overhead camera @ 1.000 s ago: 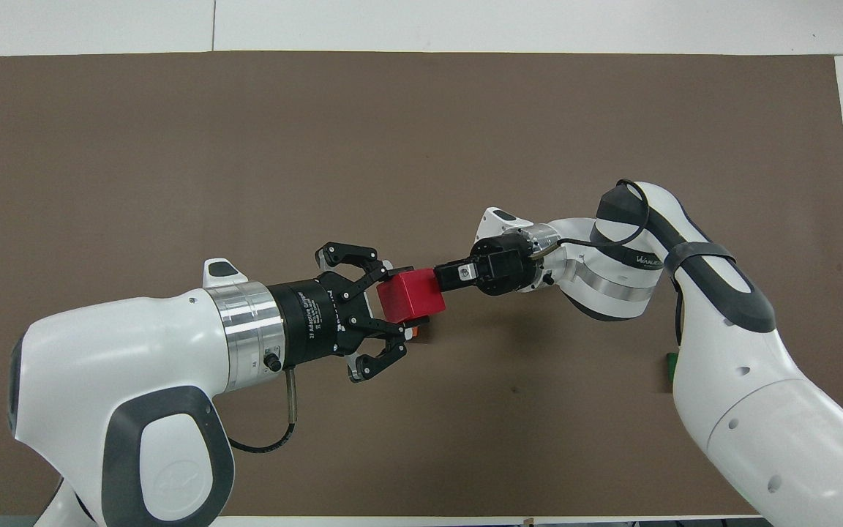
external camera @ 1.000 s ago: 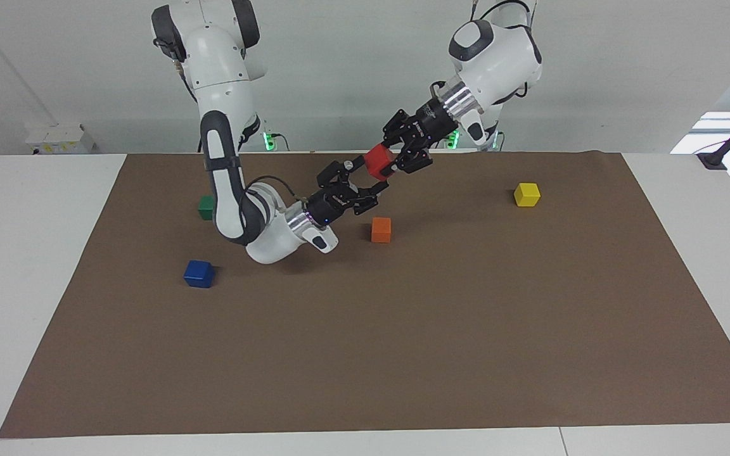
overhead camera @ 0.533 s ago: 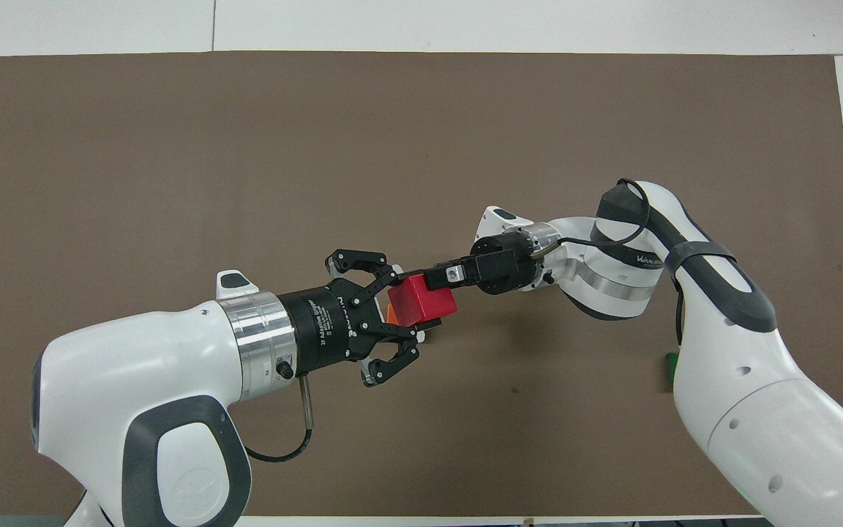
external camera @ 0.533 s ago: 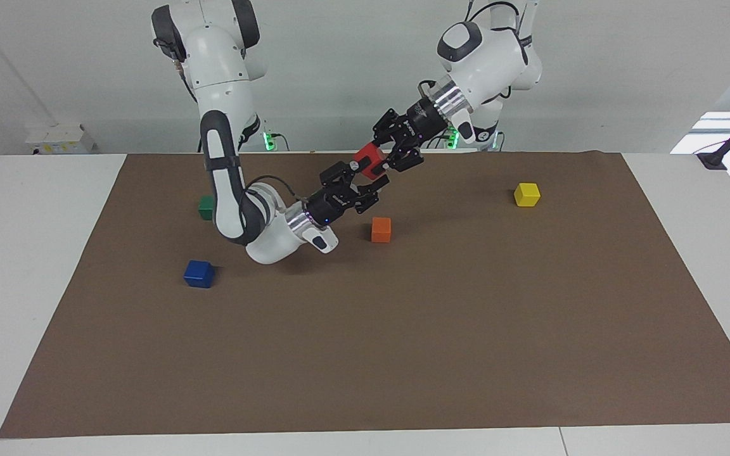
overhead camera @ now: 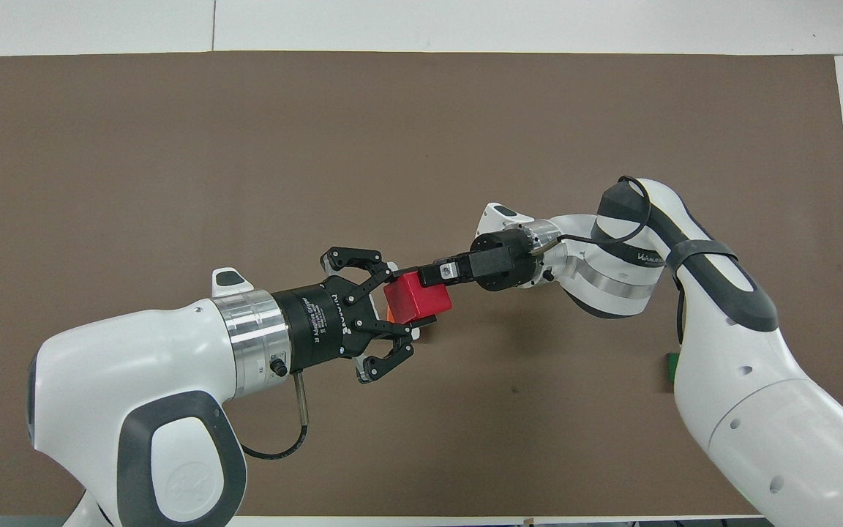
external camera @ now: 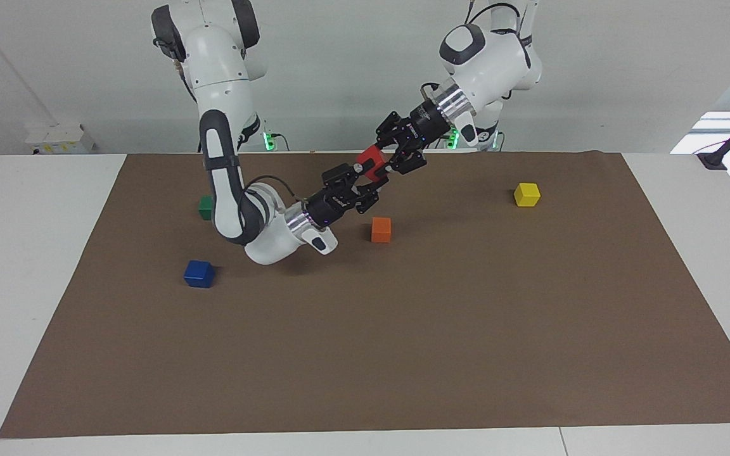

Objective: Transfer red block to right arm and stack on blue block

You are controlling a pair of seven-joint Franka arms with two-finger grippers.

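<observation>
Next, my left gripper opens and moves back, since both grippers are closed on the red block [overhead camera: 421,300], before my right gripper takes it to the blue block [external camera: 199,274].
The red block [external camera: 370,163] [overhead camera: 416,298] hangs in the air between the two arms, over the orange cube. My left gripper [external camera: 385,166] [overhead camera: 403,307] is shut on it from the left arm's end. My right gripper [external camera: 365,180] [overhead camera: 439,281], with a small blue light on its body, is shut on the same block from the right arm's end. The blue block [external camera: 199,273] sits alone on the brown mat [external camera: 466,316], toward the right arm's end and farther from the robots than the green cube. My right arm hides it in the overhead view.
An orange cube [external camera: 381,229] lies on the mat under the hand-over, showing only as a sliver [overhead camera: 389,313] from overhead. A green cube [external camera: 206,206] [overhead camera: 672,366] sits beside the right arm's elbow. A yellow cube [external camera: 526,194] lies toward the left arm's end.
The left gripper carried the red block toward the right gripper. The right gripper's open fingers came around the block and closed on it.
</observation>
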